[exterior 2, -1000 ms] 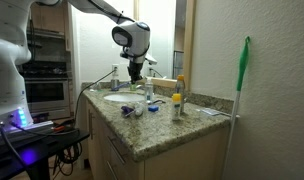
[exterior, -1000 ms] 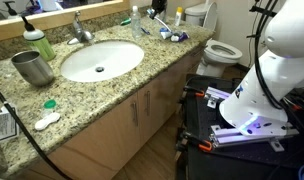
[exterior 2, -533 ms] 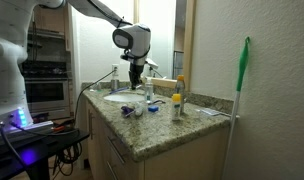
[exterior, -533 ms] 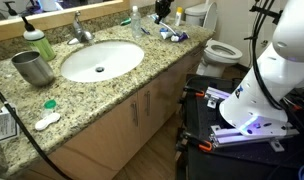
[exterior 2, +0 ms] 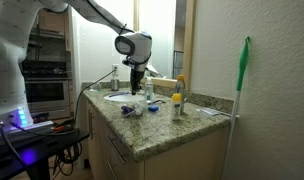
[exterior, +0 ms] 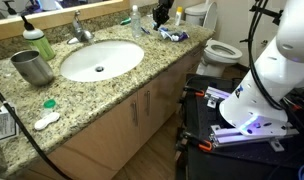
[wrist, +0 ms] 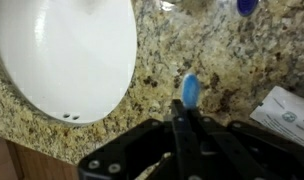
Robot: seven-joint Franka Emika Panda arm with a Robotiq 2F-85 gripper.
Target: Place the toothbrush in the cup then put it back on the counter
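Note:
My gripper should now bring the toothbrush [wrist: 190, 91] down, because it is above clear granite counter [wrist: 157, 90] next to the white sink. It should let go once the toothbrush rests there.
In the wrist view my gripper [wrist: 184, 108] is shut on the toothbrush [wrist: 190, 90]. Only the brush's blue tip shows past the black fingers, above the speckled granite counter [wrist: 227, 65] just right of the white sink [wrist: 62, 50]. In exterior view 1 the gripper [exterior: 162, 14] [exterior 2: 138, 88] hangs over the far end of the counter [exterior: 112, 95], beyond the sink [exterior: 100, 60]. The grey metal cup [exterior: 32, 67] stands upright at the other end of the counter, far from the gripper.
A green pump bottle [exterior: 36, 43] and the faucet [exterior: 82, 30] stand behind the sink. A purple-and-white tube [exterior: 173, 35] lies near the gripper. A white card [wrist: 287, 115] lies on the counter. A yellow bottle [exterior 2: 175, 102] stands nearby. A toilet [exterior: 222, 50] stands beyond the counter's end.
The gripper has come down a little toward the counter, still shut. Nothing on the counter has moved.

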